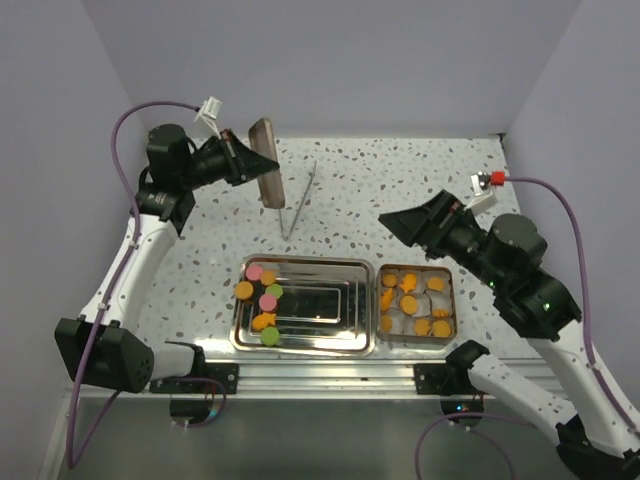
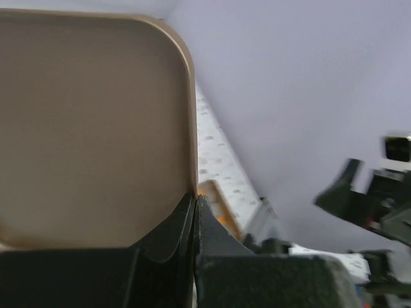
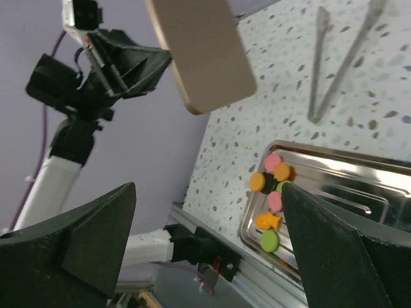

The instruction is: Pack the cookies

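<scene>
I can see the tan lid's free edge [image 1: 278, 165] clear of my left gripper, so I keep moving my open right gripper toward that edge and close it there.
Loose cookies [image 1: 262, 298], orange, pink and green, lie at the left end of a steel tray [image 1: 320, 300]. More orange cookies [image 1: 410, 285] sit in paper cups inside a small metal box [image 1: 417, 266] right of the tray. My left gripper [image 1: 247, 157] is shut on the edge of a tan lid [image 1: 266, 165], held upright above the table's far left. In the left wrist view, my left gripper [image 2: 194, 204] pinches the lid [image 2: 90, 122]. My right gripper [image 1: 395, 224] is open and empty above the table, behind the box. The right wrist view shows the tray cookies [image 3: 273, 192] and lid [image 3: 199, 51].
Metal tongs [image 1: 298, 198] lie on the speckled table behind the tray, and show in the right wrist view [image 3: 340, 58]. Purple walls close the back and sides. An aluminium rail [image 1: 330, 372] runs along the near edge.
</scene>
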Tool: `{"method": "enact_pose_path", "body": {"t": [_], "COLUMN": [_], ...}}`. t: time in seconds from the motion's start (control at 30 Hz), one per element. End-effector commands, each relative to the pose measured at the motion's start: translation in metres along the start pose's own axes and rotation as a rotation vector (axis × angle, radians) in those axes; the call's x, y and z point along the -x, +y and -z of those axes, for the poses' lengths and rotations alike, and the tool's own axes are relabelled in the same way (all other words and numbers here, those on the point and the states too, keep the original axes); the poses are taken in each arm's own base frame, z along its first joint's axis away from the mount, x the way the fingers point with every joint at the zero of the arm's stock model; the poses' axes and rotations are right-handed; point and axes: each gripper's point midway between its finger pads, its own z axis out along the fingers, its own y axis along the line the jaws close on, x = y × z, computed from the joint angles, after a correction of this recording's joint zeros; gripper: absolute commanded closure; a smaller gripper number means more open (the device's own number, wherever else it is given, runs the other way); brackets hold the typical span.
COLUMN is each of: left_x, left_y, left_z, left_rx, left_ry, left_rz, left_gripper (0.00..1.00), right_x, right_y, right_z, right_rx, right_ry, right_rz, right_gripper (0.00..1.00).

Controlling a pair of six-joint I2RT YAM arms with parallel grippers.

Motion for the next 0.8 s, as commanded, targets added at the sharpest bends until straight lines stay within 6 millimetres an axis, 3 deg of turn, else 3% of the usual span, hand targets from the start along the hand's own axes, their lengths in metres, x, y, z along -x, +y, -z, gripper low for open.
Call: {"method": "enact_pose_path", "body": {"t": [0.0, 0.03, 0.1, 0.2, 0.3, 0.37, 0.57, 0.67, 0.77], "left_x": [0.003, 0.006, 0.005, 0.010, 0.015, 0.018, 0.022, 0.022, 0.023], "left_y": [-0.100, -0.120, -0.138, -0.155, -0.183, -0.197, -0.221, -0.233, -0.242], "left_z": [0.031, 0.043, 0.059, 0.074, 0.104, 0.120, 0.152, 0.168, 0.181], "left_rx": [-0.506, -0.606, -0.721, -0.807, -0.967, -1.045, -1.155, -1.204, -1.244], "left_ry": [0.034, 0.028, -0.008, -0.014, -0.051, -0.054, -0.094, -0.108, -0.120], "left_rz": [-0.017, -0.020, -0.073, 0.024, 0.025, 0.030, 0.051, 0.051, 0.046], "left_gripper": [1.00, 1.00, 1.00, 1.00, 1.00, 1.00, 1.00, 1.00, 1.00], "right_x": [0.002, 0.003, 0.017, 0.022, 0.029, 0.044, 0.080, 0.093, 0.092], "right_y": [0.073, 0.079, 0.098, 0.116, 0.124, 0.135, 0.162, 0.164, 0.160], "right_z": [-0.011, -0.013, -0.011, -0.017, -0.030, -0.036, -0.047, -0.059, -0.077], "right_rx": [0.293, 0.320, 0.401, 0.472, 0.505, 0.563, 0.677, 0.665, 0.651], "right_ry": [0.102, 0.099, 0.037, 0.041, 0.022, -0.036, -0.087, -0.101, -0.077], "right_rz": [0.060, 0.053, 0.051, 0.055, 0.008, -0.021, -0.095, -0.106, -0.129], "right_gripper": [0.01, 0.01, 0.01, 0.01, 0.01, 0.01, 0.01, 0.01, 0.01]}}
